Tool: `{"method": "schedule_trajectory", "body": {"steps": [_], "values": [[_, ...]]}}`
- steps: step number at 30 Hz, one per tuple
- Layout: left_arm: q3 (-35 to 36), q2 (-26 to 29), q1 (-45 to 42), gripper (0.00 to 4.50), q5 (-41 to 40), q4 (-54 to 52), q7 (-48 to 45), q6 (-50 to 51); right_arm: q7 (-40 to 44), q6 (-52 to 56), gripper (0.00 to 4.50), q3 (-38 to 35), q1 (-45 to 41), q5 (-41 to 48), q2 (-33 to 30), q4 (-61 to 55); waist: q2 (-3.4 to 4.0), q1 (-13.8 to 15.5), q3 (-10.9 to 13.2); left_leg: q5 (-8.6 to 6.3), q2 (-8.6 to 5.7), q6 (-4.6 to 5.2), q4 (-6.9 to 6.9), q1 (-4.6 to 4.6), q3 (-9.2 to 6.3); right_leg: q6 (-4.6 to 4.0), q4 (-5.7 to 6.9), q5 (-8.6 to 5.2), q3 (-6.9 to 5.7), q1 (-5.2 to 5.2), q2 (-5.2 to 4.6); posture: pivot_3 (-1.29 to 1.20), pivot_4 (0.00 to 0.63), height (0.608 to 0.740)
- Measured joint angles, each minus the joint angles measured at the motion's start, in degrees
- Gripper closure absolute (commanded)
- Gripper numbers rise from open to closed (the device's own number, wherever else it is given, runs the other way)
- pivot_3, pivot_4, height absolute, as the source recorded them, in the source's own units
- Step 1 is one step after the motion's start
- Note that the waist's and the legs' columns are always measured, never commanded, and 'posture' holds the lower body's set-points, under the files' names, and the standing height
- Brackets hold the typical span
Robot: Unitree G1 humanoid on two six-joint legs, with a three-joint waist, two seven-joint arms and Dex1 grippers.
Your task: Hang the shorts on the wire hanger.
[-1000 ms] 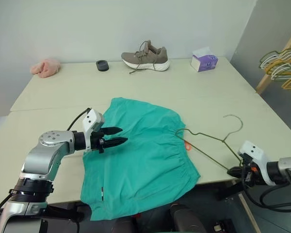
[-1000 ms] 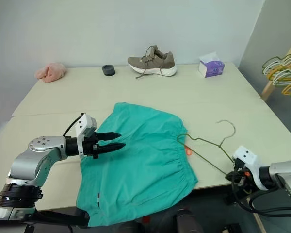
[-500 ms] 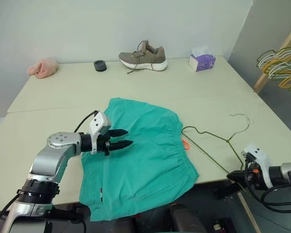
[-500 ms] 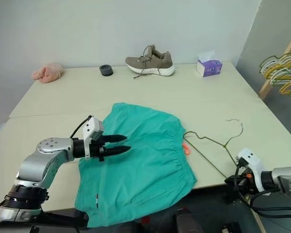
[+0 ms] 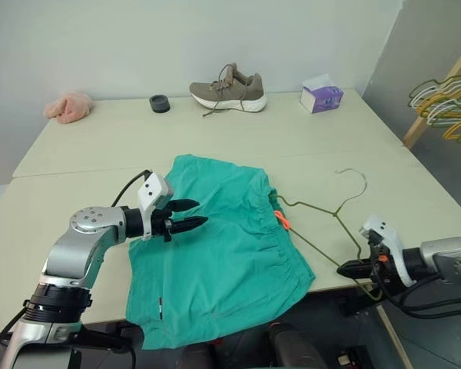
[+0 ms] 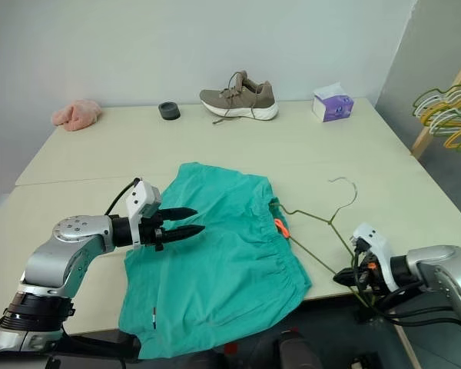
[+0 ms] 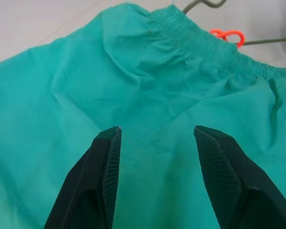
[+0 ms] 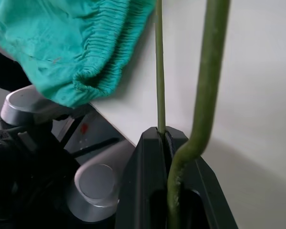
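The side of the teal shorts will bunch up into a narrow, limp fold when I lift it, because loose wrinkles run from the shorts' gathered waistband.
The teal shorts lie spread on the table, their lower part hanging over the front edge. An orange loop sits at the gathered waistband. My left gripper hovers open just above the shorts' left side, with fabric below its fingers and nothing between them. The olive wire hanger lies right of the shorts, its far corner touching the waistband. My right gripper is shut on the wire hanger's near corner at the table's front edge, and the wire runs out from between its closed jaws.
At the table's back are a tan shoe, a purple tissue box, a small black round object and a pink cloth. Bunched yellow and green hangers hang on a wooden rack at the far right.
My right gripper has moved left along the front edge with the hanger. The hanger has slid left, and its far corner still meets the waistband. The left gripper has stayed put.
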Motion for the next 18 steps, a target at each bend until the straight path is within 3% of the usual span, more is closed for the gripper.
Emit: {"method": "schedule_trajectory", "body": {"steps": [11, 18], "values": [[0.0, 0.4, -0.2, 1.95, 0.6, 0.1, 0.3, -1.2, -6.0, 9.3, 4.5, 3.8, -13.2, 0.4, 10.5, 11.7, 0.0, 0.1, 0.0, 0.0, 0.02, 0.0, 0.0, -0.05, -0.01, 0.0, 0.02, 0.01, -0.01, -0.04, 0.0, -0.16, 0.094, 0.74], [0.1, 0.2, -0.1, 1.95, 1.1, 0.1, 1.4, -1.9, -17.1, 21.5, 4.5, -4.7, -17.1, 1.3, 25.6, 14.8, 0.0, 0.1, 0.0, 0.0, 0.04, 0.0, -0.01, -0.14, -0.01, -0.03, 0.03, 0.03, 0.01, -0.11, -0.18, -0.16, 0.093, 0.74]]}}
